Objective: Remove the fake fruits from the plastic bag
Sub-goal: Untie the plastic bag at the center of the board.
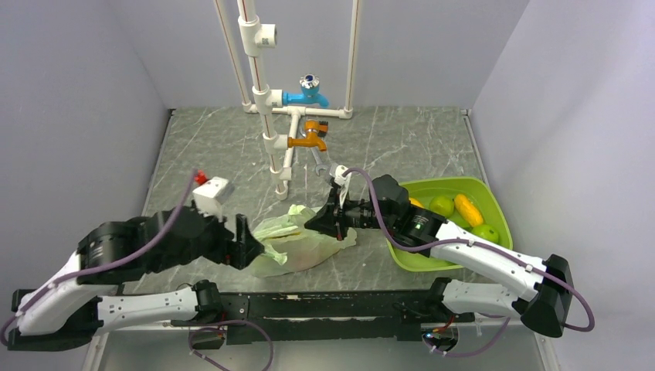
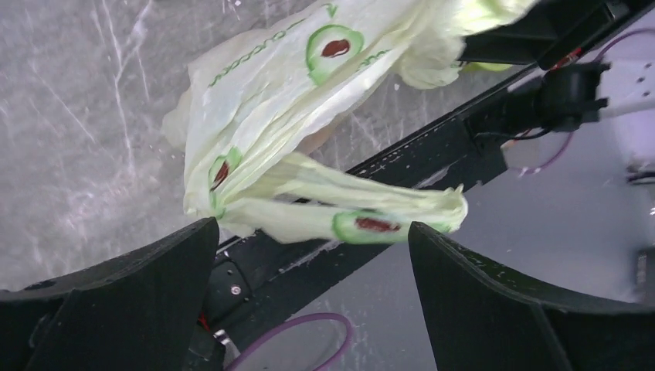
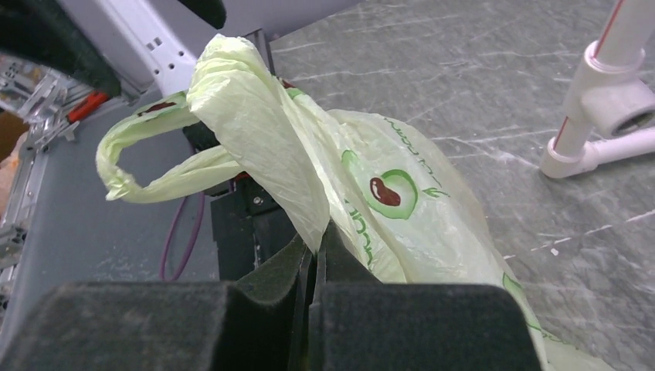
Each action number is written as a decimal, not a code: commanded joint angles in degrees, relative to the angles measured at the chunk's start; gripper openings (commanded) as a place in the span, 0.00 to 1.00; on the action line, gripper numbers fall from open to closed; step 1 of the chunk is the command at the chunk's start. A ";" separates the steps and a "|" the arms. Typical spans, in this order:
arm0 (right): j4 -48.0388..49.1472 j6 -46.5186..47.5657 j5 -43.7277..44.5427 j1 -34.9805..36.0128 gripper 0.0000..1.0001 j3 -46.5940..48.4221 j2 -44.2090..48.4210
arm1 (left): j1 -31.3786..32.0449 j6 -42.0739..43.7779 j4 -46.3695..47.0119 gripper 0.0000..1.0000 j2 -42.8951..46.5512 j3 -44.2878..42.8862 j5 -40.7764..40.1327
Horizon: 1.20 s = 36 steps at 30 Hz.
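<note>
My left gripper's open fingers are short of the bag's loop handle (image 1: 275,254), which sticks out toward the black bar, so next I swing in nearer the bar and pinch the loop (image 2: 432,212).
The pale green plastic bag (image 1: 303,241) lies crumpled on the table between my two grippers. My right gripper (image 1: 330,221) is shut on a fold of the bag (image 3: 386,209), its jaws pinched together on the thin film (image 3: 317,241). My left gripper (image 1: 249,252) is open at the bag's left end. In the left wrist view the bag (image 2: 293,100) lies ahead, and one loop handle (image 2: 363,218) hangs just beyond the wide-apart fingers (image 2: 154,278). Fake fruits lie in the lime-green tray (image 1: 432,261): two green ones (image 1: 441,205) (image 1: 487,232) and two yellow ones (image 1: 468,209). No fruit shows inside the bag.
A white PVC pipe frame (image 1: 266,131) with a blue tap (image 1: 307,96) and an orange tap (image 1: 310,139) stands at the back. A white camera with a red part (image 1: 212,193) sits on my left arm's wrist. The black rail (image 1: 324,305) runs along the near edge.
</note>
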<state>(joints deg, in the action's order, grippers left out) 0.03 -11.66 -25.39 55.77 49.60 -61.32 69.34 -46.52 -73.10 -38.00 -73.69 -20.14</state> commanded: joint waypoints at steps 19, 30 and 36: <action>1.62 -3.46 3.75 -0.83 0.00 1.89 -0.55 | 0.71 25.00 12.33 0.99 -12.41 -3.75 11.09; 2.43 -3.95 3.70 -0.94 0.00 1.64 -2.12 | 0.72 15.91 11.73 0.98 -10.75 2.86 10.60; 2.59 -5.04 3.66 -0.93 0.00 1.27 -1.77 | 0.71 22.05 23.21 0.95 -5.70 9.96 17.88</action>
<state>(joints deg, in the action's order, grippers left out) 0.08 -15.55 -21.93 55.16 49.60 -63.70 69.84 -28.49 -59.92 -46.63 -66.54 -7.94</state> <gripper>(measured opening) 0.009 0.950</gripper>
